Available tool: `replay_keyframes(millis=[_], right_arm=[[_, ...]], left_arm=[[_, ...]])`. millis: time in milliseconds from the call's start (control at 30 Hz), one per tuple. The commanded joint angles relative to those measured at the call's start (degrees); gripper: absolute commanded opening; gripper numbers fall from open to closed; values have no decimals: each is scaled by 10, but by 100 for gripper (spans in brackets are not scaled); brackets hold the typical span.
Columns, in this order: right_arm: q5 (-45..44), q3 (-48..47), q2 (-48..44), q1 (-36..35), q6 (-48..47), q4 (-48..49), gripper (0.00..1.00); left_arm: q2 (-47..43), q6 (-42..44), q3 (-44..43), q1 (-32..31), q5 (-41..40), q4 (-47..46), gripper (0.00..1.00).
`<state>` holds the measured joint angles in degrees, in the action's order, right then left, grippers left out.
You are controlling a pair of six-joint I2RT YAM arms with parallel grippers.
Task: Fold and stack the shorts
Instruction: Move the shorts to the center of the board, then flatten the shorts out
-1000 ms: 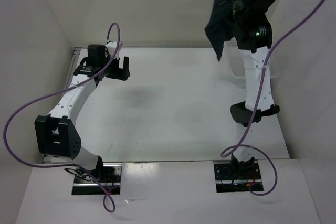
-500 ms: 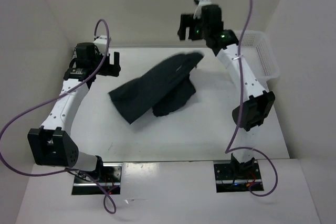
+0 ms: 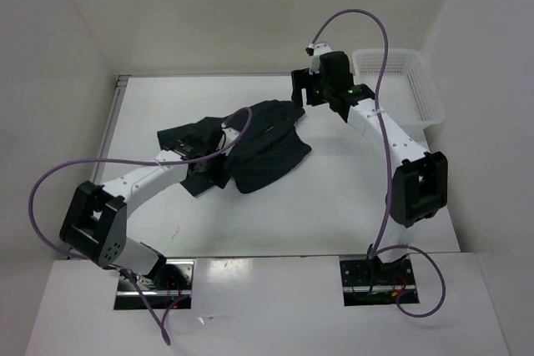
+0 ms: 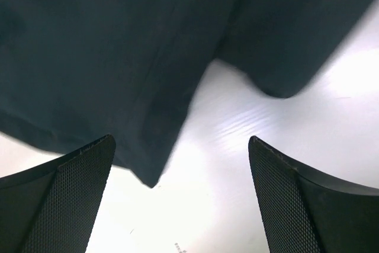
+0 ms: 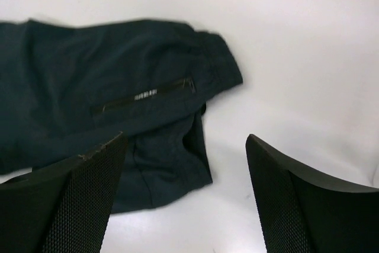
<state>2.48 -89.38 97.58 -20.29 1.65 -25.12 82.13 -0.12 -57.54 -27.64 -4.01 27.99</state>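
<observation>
The black shorts [image 3: 269,144] are crumpled and bunched up, so the robot's left gripper should grab their near edge [image 4: 153,167] and lift together with the right gripper to spread them flat before folding.
The black shorts [image 3: 263,143] lie crumpled on the white table [image 3: 334,206], in a heap running from mid-left toward the back right. My left gripper [image 3: 215,174] hovers low over their near edge. Its fingers stand open and apart in the left wrist view [image 4: 182,143], over a dark pointed hem [image 4: 148,170], with nothing between them. My right gripper [image 3: 302,99] hangs open above the back right end of the shorts. The right wrist view shows that gripper [image 5: 185,140] empty, and below it the shorts [image 5: 89,75] with a zip pocket [image 5: 142,95].
A white mesh basket [image 3: 400,81] stands at the back right corner of the table, right of my right arm. White walls close in the table at the back and on both sides. Purple cables loop off both arms.
My right gripper opened and let the shorts fall from high up onto the table, then came down over their right end. My left arm swung from the back left over the shorts.
</observation>
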Motion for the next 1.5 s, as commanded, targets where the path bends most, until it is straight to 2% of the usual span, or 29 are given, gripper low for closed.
replay_keyframes(millis=[0, 100, 200, 300, 367, 433, 467, 567, 700, 733, 767, 800, 833, 900, 933, 967, 1000, 1033, 1100, 1133, 1200, 1267, 1333, 1400, 1433, 1467], right_arm=[[3, -8, 43, 8, 15, 95, 85], [3, -38, 100, 21, 60, 109, 82], [3, -78, 168, 32, 111, 109, 77], [10, -120, 232, 45, 153, 102, 77], [-7, -145, 266, 45, 173, 86, 77], [-7, -145, 278, 45, 189, 75, 77], [-7, -145, 284, 45, 197, 70, 77], [9, -133, 296, 50, 224, 70, 77], [39, -133, 327, 50, 245, 70, 76], [45, -139, 332, 50, 252, 76, 72], [46, -145, 338, 50, 252, 76, 68], [46, -145, 349, 50, 259, 76, 56], [46, -145, 349, 50, 259, 76, 50], [51, -145, 357, 50, 274, 76, 43], [51, -145, 364, 50, 282, 76, 32], [51, -145, 370, 50, 282, 76, 27], [46, -145, 370, 50, 282, 76, 23], [30, -153, 376, 50, 282, 76, 13], [8, -170, 381, 50, 276, 76, 2], [-15, -189, 381, 50, 263, 76, 0], [-27, -235, 381, 50, 246, 69, 0], [-27, -281, 381, 50, 228, 69, 0], [-27, -370, 376, 50, 214, 64, 0], [-34, -468, 371, 43, 181, 70, 0], [-40, -501, 364, 35, 170, 70, 0], [-40, -532, 358, 28, 150, 70, 0]], left_arm=[[20, 1, 33, 14, -99, -41, 100], [28, 1, 53, 20, -90, -42, 100], [42, 1, 78, 20, -115, -64, 100], [47, 1, 96, 25, -123, -70, 100], [52, 1, 96, 25, -129, -64, 95], [58, 1, 111, 31, -129, -64, 89], [58, 1, 111, 37, -134, -64, 82], [65, 1, 117, 55, -134, -64, 73], [76, 1, 117, 62, -134, -64, 43], [76, 1, 117, 62, -134, -64, 33], [82, 1, 117, 62, -134, -64, 29], [82, 1, 117, 62, -134, -64, 24], [82, 1, 110, 62, -134, -64, 16], [88, 1, 104, 62, -145, -71, 8], [88, 1, 99, 62, -145, -72, 5], [88, 1, 99, 62, -151, -78, 1], [88, 1, 91, 62, -151, -78, 0], [88, 1, 82, 62, -151, -78, 0], [88, 1, 70, 62, -158, -78, 0], [88, 1, 64, 68, -168, -78, 0], [82, 1, 45, 79, -198, -115, 0], [90, 1, 6, 126, -239, -167, 0], [123, 1, -129, 192, -245, -167, 0], [149, 1, -238, 230, -245, -152, 0], [169, 1, -336, 253, -239, -146, 0], [177, 1, -380, 260, -239, -146, 0]])
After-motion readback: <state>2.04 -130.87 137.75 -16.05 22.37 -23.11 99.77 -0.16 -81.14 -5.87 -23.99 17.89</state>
